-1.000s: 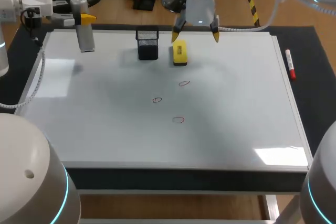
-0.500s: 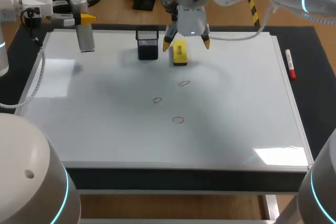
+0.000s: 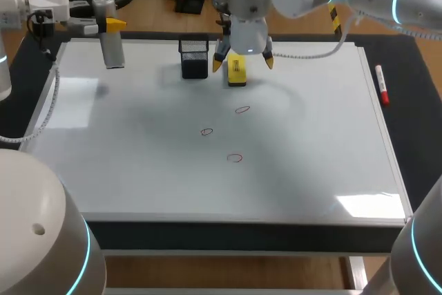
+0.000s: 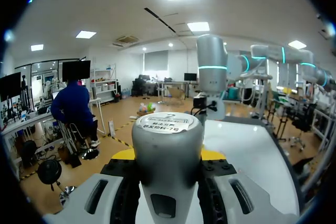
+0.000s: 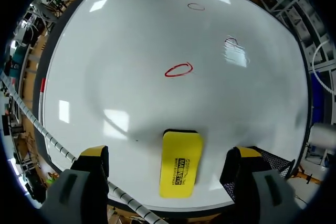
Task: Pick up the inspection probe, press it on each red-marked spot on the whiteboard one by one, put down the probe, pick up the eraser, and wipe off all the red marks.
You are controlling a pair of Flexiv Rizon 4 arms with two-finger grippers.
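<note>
The red circles point(image 3: 206, 132) are thin lines on a glossy, light-reflecting whiteboard point(image 3: 373, 206), so they will wipe off cleanly when I rub them with the yellow eraser.
The grey cylindrical probe point(image 3: 112, 52) hangs upright over the whiteboard's point(image 3: 138, 170) far left corner, with my left gripper point(image 3: 107, 25) shut on it. In the left wrist view the probe point(image 4: 167, 148) fills the space between the yellow fingertips point(image 4: 212, 155). The yellow eraser point(image 3: 237, 71) lies at the board's far middle. My right gripper point(image 3: 242, 63) hovers over it, open, one finger on each side and neither touching. The right wrist view shows the eraser point(image 5: 181, 163) between the wide-spread fingers point(image 5: 94, 153). Three red circles point(image 3: 242, 110) point(image 3: 206, 131) point(image 3: 235, 158) mark the board's centre.
A black mesh holder point(image 3: 194, 58) stands just left of the eraser, close to my right gripper's left finger. A red marker pen point(image 3: 381, 84) lies on the dark mat beyond the board's right edge.
My right arm has swung left and come down, so its open fingers now straddle the eraser. The left arm and the probe have stayed put.
</note>
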